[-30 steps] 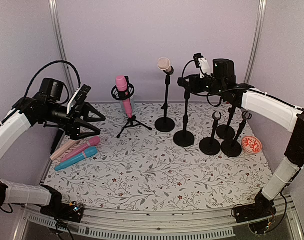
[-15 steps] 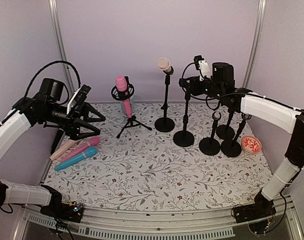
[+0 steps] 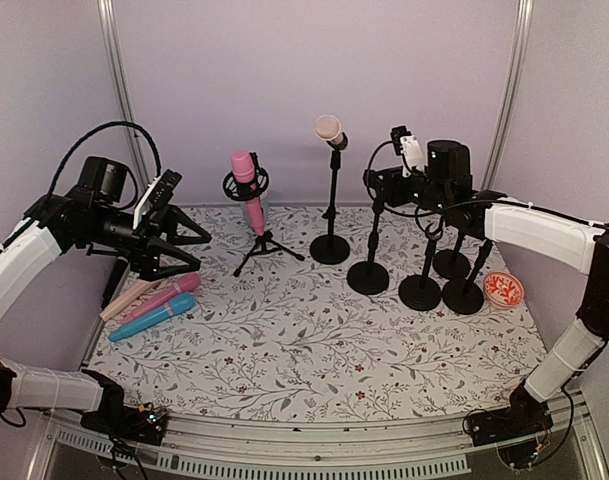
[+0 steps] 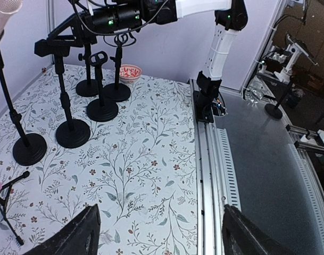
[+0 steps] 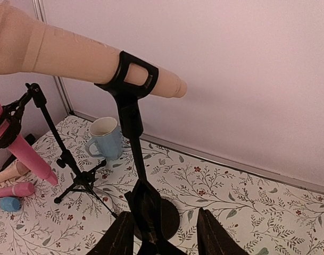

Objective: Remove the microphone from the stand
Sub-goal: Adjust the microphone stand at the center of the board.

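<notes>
The empty stand (image 3: pixel 370 270) at the ends of my right gripper's fingers crowds the path to the beige microphone. I should first move that stand back next to the other empty stands.
A beige microphone (image 3: pixel 329 130) sits tilted in the clip of a black round-base stand (image 3: pixel 330 247) at the back centre. The right wrist view shows it close up, the microphone (image 5: pixel 71 53) lying across the clip (image 5: pixel 134 79). My right gripper (image 3: pixel 374 183) hovers just right of that stand, apart from the microphone, at the top of a neighbouring empty stand (image 3: pixel 368 275). Its jaws are open, and that stand's black top (image 5: pixel 148 212) rises between them, by the left finger. My left gripper (image 3: pixel 202 250) hangs open and empty at the far left.
A pink microphone (image 3: pixel 246 180) rests on a tripod stand left of centre, a blue mug (image 5: pixel 106 138) behind it. Three loose microphones (image 3: pixel 154 305) lie at the left. Three short empty stands (image 3: pixel 421 290) and a red bowl (image 3: pixel 503 289) crowd the right.
My right gripper has sunk lower around the top of the empty stand and its jaws have opened a little. The left arm has not moved.
</notes>
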Robot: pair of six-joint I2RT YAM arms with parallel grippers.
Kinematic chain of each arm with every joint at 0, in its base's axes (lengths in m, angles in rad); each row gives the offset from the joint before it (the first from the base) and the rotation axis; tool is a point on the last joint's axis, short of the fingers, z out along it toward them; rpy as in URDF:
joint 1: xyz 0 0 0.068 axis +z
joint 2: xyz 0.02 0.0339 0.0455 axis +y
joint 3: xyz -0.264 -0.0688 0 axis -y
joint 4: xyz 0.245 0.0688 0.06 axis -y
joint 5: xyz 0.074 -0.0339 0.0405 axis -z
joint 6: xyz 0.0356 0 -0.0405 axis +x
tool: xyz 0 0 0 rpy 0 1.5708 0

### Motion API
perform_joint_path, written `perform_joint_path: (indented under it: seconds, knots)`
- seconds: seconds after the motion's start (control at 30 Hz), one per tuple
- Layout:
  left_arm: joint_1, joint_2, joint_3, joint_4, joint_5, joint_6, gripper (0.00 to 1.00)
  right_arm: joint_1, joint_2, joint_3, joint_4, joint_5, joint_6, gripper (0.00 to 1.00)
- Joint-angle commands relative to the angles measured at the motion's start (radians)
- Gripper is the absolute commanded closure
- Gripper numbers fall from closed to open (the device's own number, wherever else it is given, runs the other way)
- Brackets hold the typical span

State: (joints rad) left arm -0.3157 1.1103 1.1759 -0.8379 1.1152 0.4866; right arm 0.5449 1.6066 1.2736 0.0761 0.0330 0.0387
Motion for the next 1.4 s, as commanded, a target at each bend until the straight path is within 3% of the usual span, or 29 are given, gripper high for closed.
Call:
perform_joint_path:
  seconds: [0.0,0.63,0.7,0.83,0.93,1.07,1.37]
  knots:
    - [0.007,-0.016,0.014,-0.021,0.017,0.017,0.2,-0.002,0.1,-0.122,-0.265,0.033,-0.001,0.58]
    - [0.007,0.004,0.031,-0.046,0.012,0.041,0.2,0.018,0.166,-0.209,-0.232,0.062,0.027,0.57]
    - [0.007,0.007,0.034,-0.045,0.012,0.04,0.2,0.018,0.151,-0.205,-0.23,0.069,0.034,0.51]
    - [0.007,0.008,0.039,-0.044,0.003,0.042,0.16,0.017,0.084,-0.146,-0.233,0.089,0.034,0.24]
    - [0.008,0.005,0.041,-0.037,-0.008,0.037,0.12,0.015,0.044,-0.076,-0.258,0.074,0.027,0.12]
    - [0.007,0.001,0.04,-0.036,-0.009,0.033,0.11,0.015,0.023,0.041,-0.29,0.006,0.01,0.09]
    - [0.007,-0.006,0.042,-0.038,-0.012,0.035,0.11,0.014,0.085,0.075,-0.398,-0.134,-0.073,0.1]
